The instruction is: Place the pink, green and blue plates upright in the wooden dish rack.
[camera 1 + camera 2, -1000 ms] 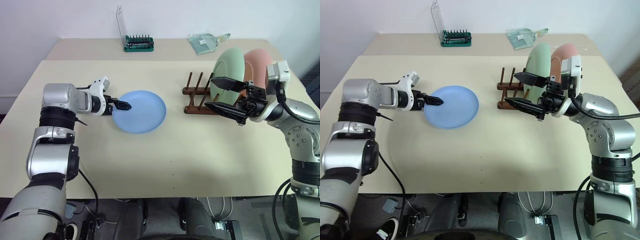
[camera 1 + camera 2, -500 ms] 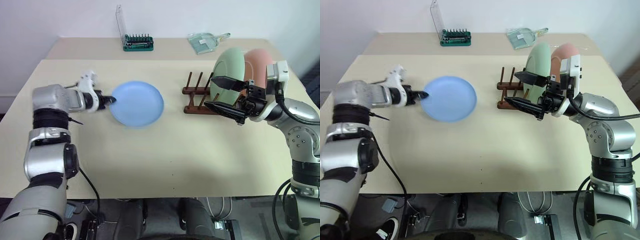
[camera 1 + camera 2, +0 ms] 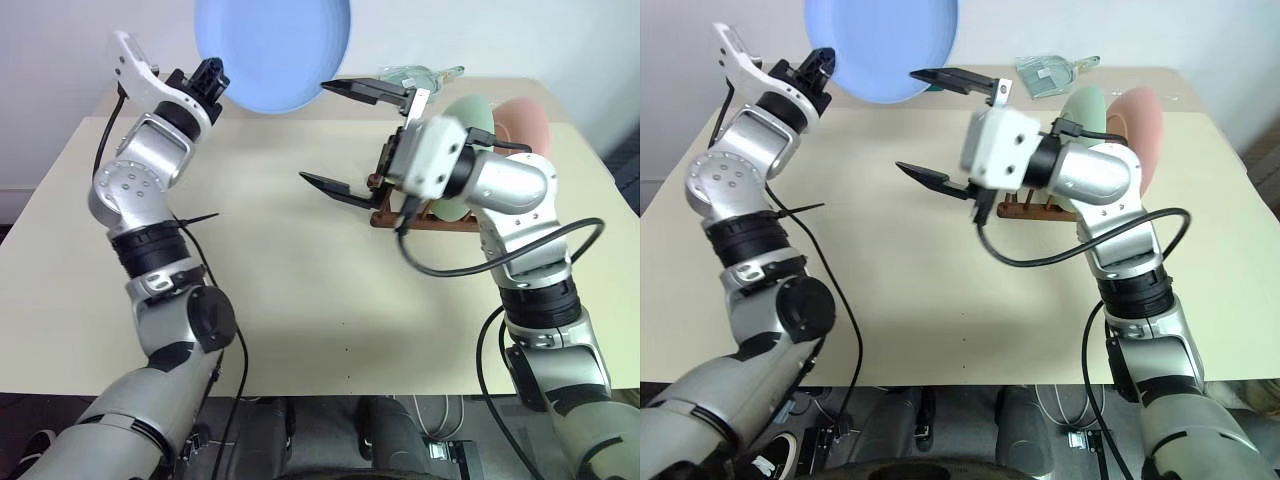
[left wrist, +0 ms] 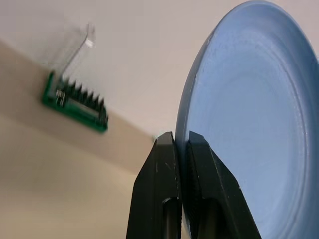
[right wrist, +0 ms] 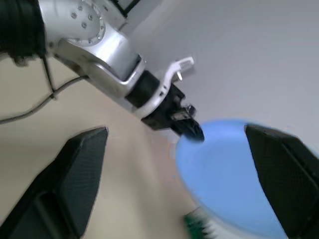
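The blue plate is hanging in my left gripper, a long way from the dish rack (image 3: 455, 225), so next I grab the plate's free rim (image 3: 312, 96) with my right gripper and bring it there.
The blue plate (image 3: 272, 48) hangs high above the table's far left, face turned toward me. My left gripper (image 3: 212, 80) is shut on its left rim; the left wrist view shows both fingers (image 4: 162, 164) pinching the plate's edge (image 4: 249, 129). My right gripper (image 3: 314, 131) stands open in mid-air over the table's middle, just below and right of the blue plate, one finger above the other, holding nothing. Behind my right forearm the green plate (image 3: 468, 106) and pink plate (image 3: 524, 122) stand upright in the wooden dish rack (image 3: 388, 216), which is mostly hidden.
A green screwdriver-bit holder (image 4: 75, 105) with a clear lid sits at the table's far edge. A clear dustpan-like object (image 3: 1048, 72) lies at the far right. The beige table (image 3: 300, 290) spreads out in front of both arms.
My left gripper shut on the blue plate's rim and lifted it from the table high into the air, tipping it upright. My right gripper swung left from the rack and rolled.
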